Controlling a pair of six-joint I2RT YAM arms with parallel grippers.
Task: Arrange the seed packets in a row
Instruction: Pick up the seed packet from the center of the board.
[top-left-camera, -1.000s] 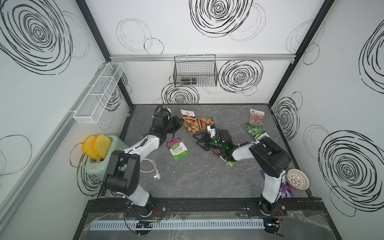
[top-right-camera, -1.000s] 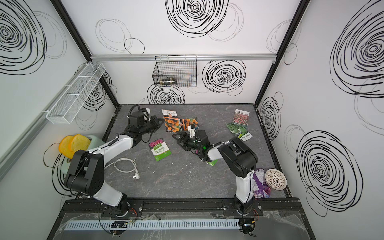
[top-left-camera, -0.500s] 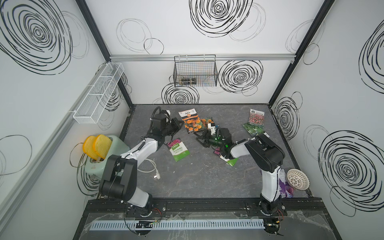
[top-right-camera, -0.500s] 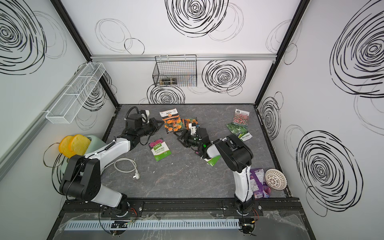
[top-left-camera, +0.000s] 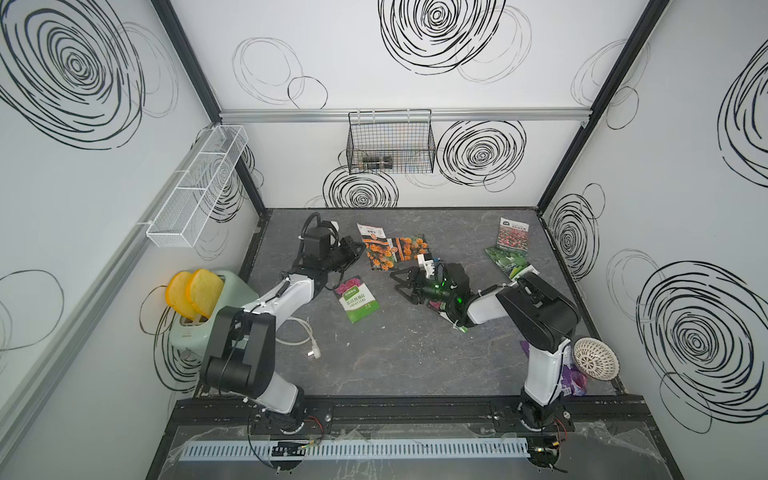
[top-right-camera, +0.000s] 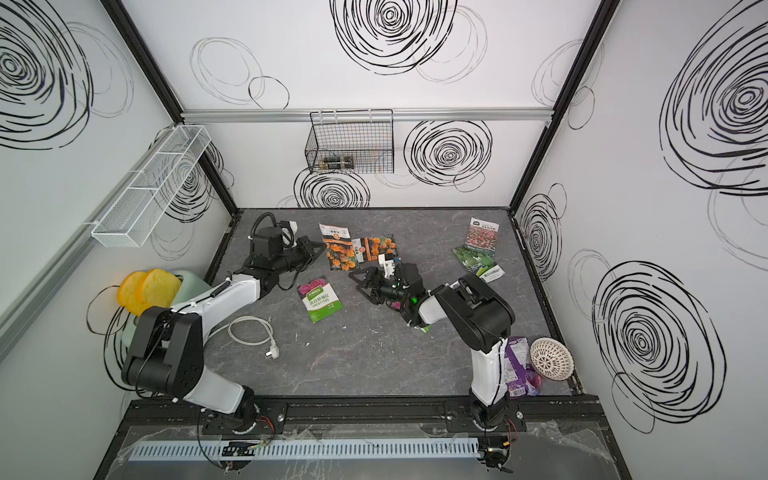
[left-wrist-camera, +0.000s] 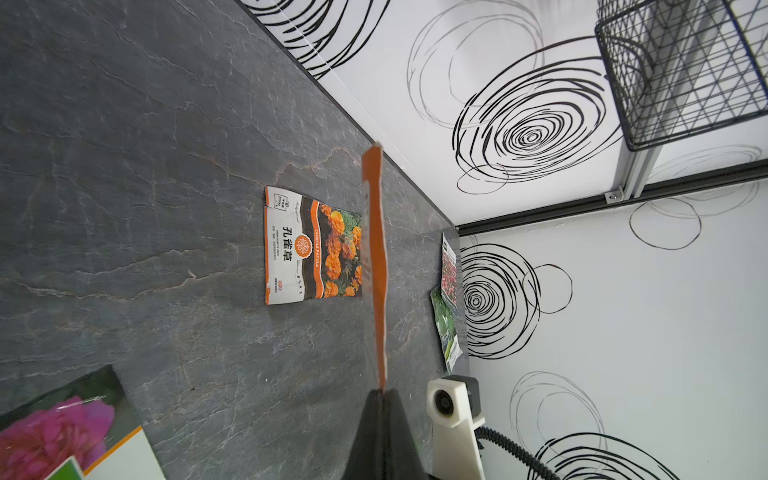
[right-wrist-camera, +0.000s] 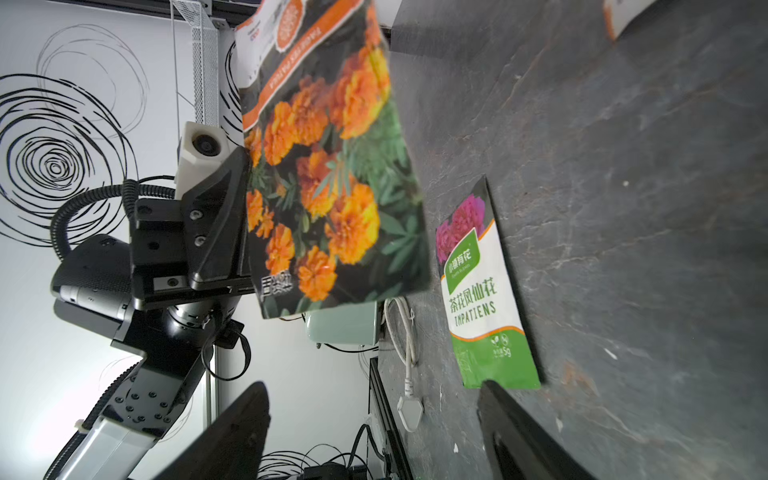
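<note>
I should take the packet's flower end with my right gripper and then the packet's white end with my left gripper, because the held orange-flower packet's white end faces the back wall.
My left gripper is shut on one corner of an orange-flower seed packet, which it holds up on edge above the table. A second orange-flower packet lies flat just beside it. My right gripper hangs open and empty a little in front of these, its fingers wide apart. A green-white packet with pink flowers lies between the arms. Another of that kind is mostly hidden under my right arm. The red-pink flower-field packet and the green-fruit packet overlap at the back right.
A mint toaster with yellow slices stands at the left edge, its white cable and plug trailing onto the table. A purple snack pouch and a white perforated bowl sit at the front right. A wire basket hangs on the back wall.
Both arms have shifted only slightly. The left gripper keeps its hold on the orange-flower packet, and the right gripper stays open in about the same spot.
</note>
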